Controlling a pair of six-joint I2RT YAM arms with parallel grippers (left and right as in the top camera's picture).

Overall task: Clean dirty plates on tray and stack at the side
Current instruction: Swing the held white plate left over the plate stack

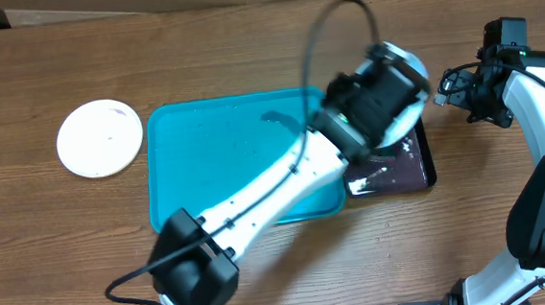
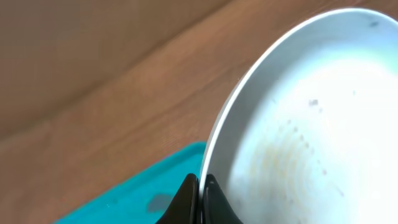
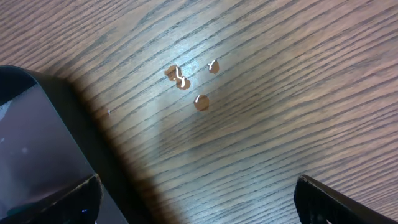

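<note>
A white plate's rim [image 2: 212, 138] is pinched in my left gripper, and the other white plate's top [image 1: 99, 139] is clear. I should keep carrying the held plate until it rests there.
My left gripper [image 2: 201, 198] is shut on the rim of a white plate [image 2: 311, 124], which hangs tilted over the black tray. From overhead, that gripper [image 1: 392, 101] and its plate [image 1: 411, 71] sit above the black tray [image 1: 418, 166]. A white plate [image 1: 98, 138] with faint specks lies on the table left of the turquoise tray [image 1: 216, 166]. My right gripper [image 3: 199, 208] stands open above bare wood, nothing between its fingers. In the overhead view it [image 1: 449, 87] is just right of the held plate.
The black tray [image 3: 31, 143] lies at the left of the right wrist view, its wet surface showing white bits. A few water drops [image 3: 186, 81] sit on the wood beside it. A small wet smear [image 1: 275, 119] marks the turquoise tray.
</note>
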